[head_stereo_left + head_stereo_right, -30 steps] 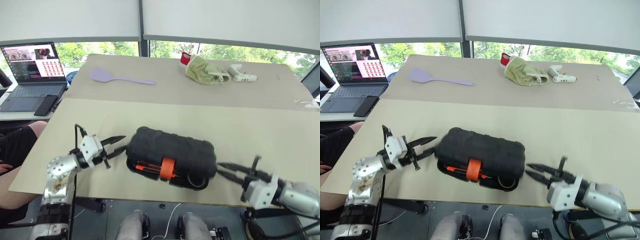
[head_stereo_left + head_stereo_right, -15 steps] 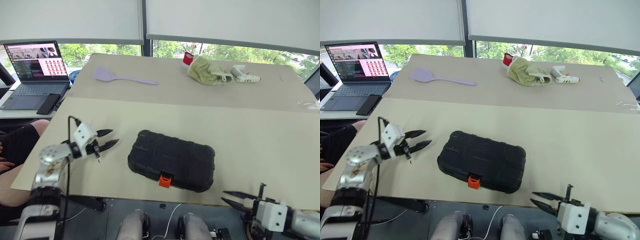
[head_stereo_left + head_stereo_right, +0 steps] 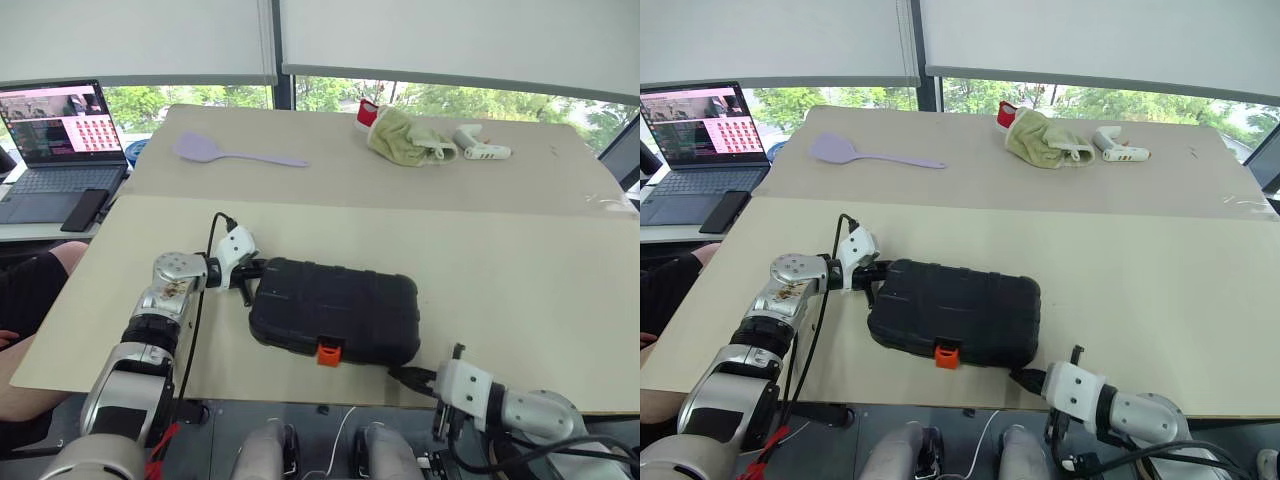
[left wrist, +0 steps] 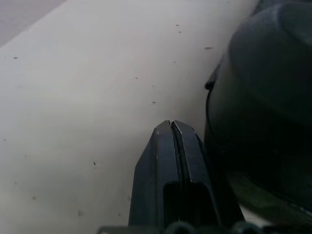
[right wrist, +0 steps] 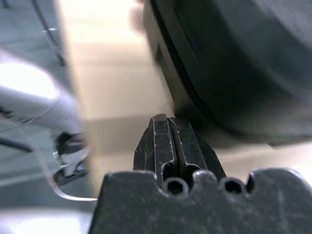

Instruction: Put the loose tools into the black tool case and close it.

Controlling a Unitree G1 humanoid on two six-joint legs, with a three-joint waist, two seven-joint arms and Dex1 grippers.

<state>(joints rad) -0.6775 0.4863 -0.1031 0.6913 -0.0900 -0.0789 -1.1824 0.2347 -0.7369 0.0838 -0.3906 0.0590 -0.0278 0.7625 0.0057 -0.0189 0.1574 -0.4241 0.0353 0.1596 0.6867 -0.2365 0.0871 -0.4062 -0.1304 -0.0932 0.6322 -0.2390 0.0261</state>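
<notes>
The tool case's orange latch [image 3: 329,353] points toward the table's front edge, so I should first turn the latch to my right gripper and then keep the tool case's lid [image 3: 315,303] down with my left gripper.
The black tool case [image 3: 335,312] lies closed near the table's front edge, its orange latch [image 3: 329,352] facing me. The loose tools are hidden from view. My left gripper [image 3: 250,272] is shut with nothing in it, its tip against the case's left end. In the left wrist view the joined fingers [image 4: 170,146] lie beside the dark shell [image 4: 263,97]. My right gripper [image 3: 397,374] is shut and empty at the table's front edge, by the case's near right corner. The right wrist view shows its closed fingers [image 5: 168,141] just below the case [image 5: 234,58].
A lilac spatula [image 3: 235,153] lies at the far left of the table. A green cloth [image 3: 405,135] and a white glue gun [image 3: 482,145] sit at the far right. A laptop [image 3: 60,120] and a phone [image 3: 82,208] rest on a side desk.
The case lid went from ajar to closed. Both arms pulled away, then came back to the case. Both grippers have shut. The camera view shifted a little.
</notes>
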